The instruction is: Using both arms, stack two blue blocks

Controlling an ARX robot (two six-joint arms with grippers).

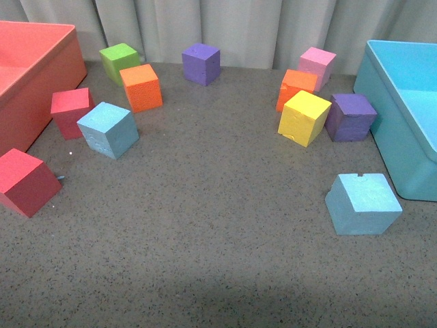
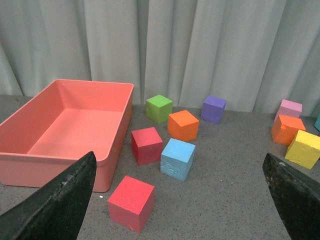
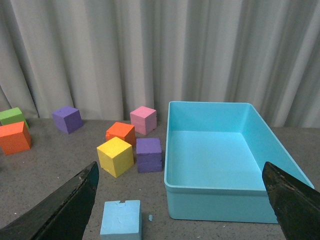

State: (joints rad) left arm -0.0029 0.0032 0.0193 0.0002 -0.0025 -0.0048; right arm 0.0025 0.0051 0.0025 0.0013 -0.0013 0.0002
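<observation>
I expect the light blue block (image 3: 121,221) to squeeze in and crease when I grip and carry it, because its far top edge has a torn notch (image 3: 120,202).
One sky-blue block (image 1: 108,129) sits on the left of the grey table, next to a red cube; it also shows in the left wrist view (image 2: 177,158). The other blue block (image 1: 362,203), with a notch on its far top edge, sits at the right near the cyan bin; it also shows in the right wrist view (image 3: 120,219). Neither arm shows in the front view. My left gripper (image 2: 182,220) is open and empty, held back above the table. My right gripper (image 3: 182,220) is open and empty, the notched block near its one finger.
A coral bin (image 1: 34,75) stands at the left, a cyan bin (image 1: 403,116) at the right. Red cubes (image 1: 26,182) (image 1: 71,111), orange (image 1: 141,87) (image 1: 295,87), green (image 1: 119,62), purple (image 1: 201,63) (image 1: 349,117), pink (image 1: 317,65) and yellow (image 1: 304,117) cubes lie around. Curtain behind.
</observation>
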